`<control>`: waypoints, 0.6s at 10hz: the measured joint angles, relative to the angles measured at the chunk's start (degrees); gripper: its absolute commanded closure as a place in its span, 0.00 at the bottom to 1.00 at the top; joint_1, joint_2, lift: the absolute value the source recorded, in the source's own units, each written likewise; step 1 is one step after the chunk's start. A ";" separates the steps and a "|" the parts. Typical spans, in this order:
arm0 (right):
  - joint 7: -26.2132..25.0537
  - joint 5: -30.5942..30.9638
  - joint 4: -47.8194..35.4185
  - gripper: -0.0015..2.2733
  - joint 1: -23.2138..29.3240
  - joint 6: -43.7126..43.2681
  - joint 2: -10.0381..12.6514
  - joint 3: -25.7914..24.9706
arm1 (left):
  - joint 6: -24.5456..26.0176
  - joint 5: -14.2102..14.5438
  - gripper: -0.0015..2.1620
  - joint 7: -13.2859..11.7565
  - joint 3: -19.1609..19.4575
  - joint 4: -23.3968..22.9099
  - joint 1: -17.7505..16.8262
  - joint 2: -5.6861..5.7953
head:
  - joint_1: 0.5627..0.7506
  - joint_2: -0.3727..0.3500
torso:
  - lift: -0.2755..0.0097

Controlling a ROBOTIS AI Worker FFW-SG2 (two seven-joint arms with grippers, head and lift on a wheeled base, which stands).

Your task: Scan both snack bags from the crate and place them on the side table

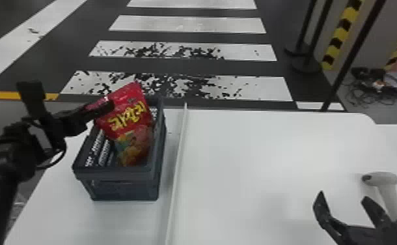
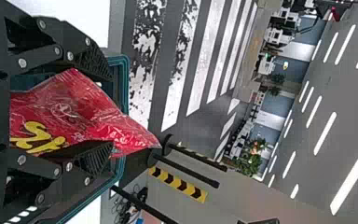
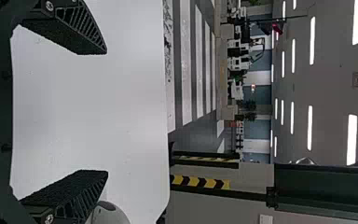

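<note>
The red snack bag (image 1: 127,116) will take the orange-green part (image 1: 134,144) along when the robot lifts the bag's edge, because that part continues straight on below the yellow letters.
The left gripper (image 1: 69,95) is at the crate's left side, closing, one finger over the edge of a red snack bag (image 1: 131,114). In the left wrist view the left gripper (image 2: 111,111) has its fingers partly closed, with the red bag (image 2: 74,107) between and beneath them. That bag leans upright in the dark crate (image 1: 126,192); whether the orange-green part (image 1: 134,148) below belongs to a second bag, I cannot tell. At the lower right, the right gripper (image 1: 343,198) is open and empty beside the pale scanner (image 1: 390,192); in the right wrist view the right gripper (image 3: 106,112) is over the white table.
A raised white strip (image 1: 179,156) runs between the crate's side and the broad white tabletop (image 1: 256,156). Beyond the far edge are striped floor, black posts (image 1: 350,62) and a heap of cables (image 1: 375,88).
</note>
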 measured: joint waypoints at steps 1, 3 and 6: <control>0.01 -0.05 0.09 0.03 -0.01 -0.02 0.00 -0.06 | 0.39 -0.01 0.73 -0.06 0.07 -0.14 0.07 -0.13 | 0.70 0.53 | 0.63; 0.01 -0.09 0.15 0.03 -0.07 -0.02 0.00 -0.07 | 3.21 -0.17 0.99 0.66 0.59 -0.44 0.62 -0.20 | 0.70 0.53 | 0.63; 0.00 -0.10 0.27 0.03 -0.18 0.02 0.08 0.01 | 6.58 -0.24 0.99 0.26 1.59 -0.96 1.24 -0.36 | 0.70 0.53 | 0.63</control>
